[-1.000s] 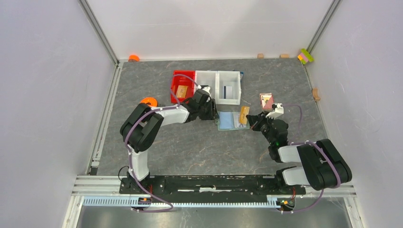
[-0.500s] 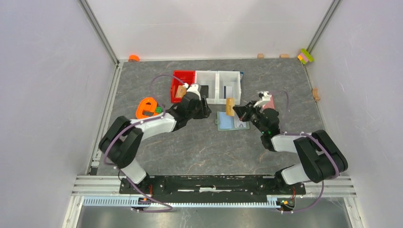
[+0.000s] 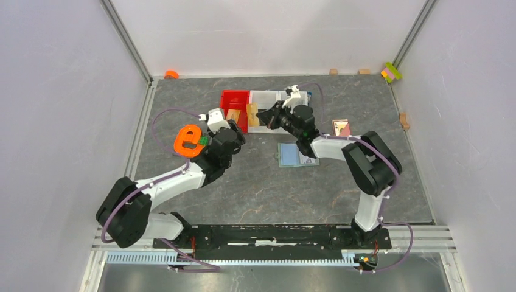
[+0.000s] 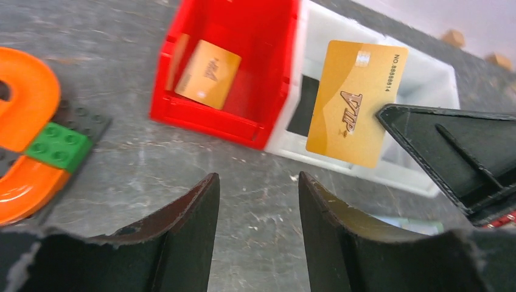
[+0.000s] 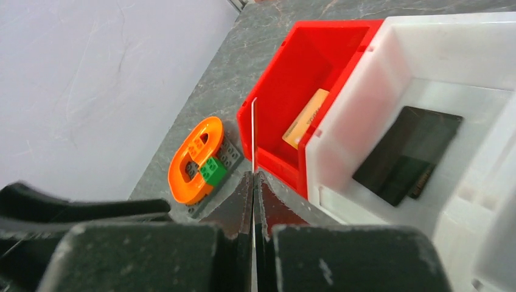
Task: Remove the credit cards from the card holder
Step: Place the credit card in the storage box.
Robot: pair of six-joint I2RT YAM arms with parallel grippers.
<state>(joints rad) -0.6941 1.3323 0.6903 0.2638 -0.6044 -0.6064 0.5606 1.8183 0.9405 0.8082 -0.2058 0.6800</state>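
Note:
The held gold card [image 3: 252,114] is the same as the gold card in the red bin [image 3: 233,102], so the robot's right gripper should go on moving toward that bin until its card hangs inside.
The sage-green card holder [image 3: 297,155] lies open on the table with a pale blue card in it. Both grippers are away from it. My right gripper [image 3: 260,115] [image 5: 254,176] is shut on a gold credit card [image 3: 251,114] [image 4: 356,103] and holds it upright over the seam between the red bin [image 3: 234,95] and the white bin [image 3: 268,96]. The right wrist view shows this card edge-on [image 5: 254,137]. A second gold card [image 4: 208,74] [image 5: 304,118] lies in the red bin. My left gripper [image 3: 237,134] [image 4: 258,182] is open and empty over bare table in front of the red bin.
A dark card [image 5: 407,155] lies in the white bin. An orange ring with a green brick [image 3: 190,139] [image 4: 24,128] sits left of my left gripper. A pink square item [image 3: 341,128] lies right of the bins. Small blocks line the back edge.
My right arm has carried the gold card from the holder up and left to the bins. My left arm has drawn back left from the holder, and its jaws have stayed open.

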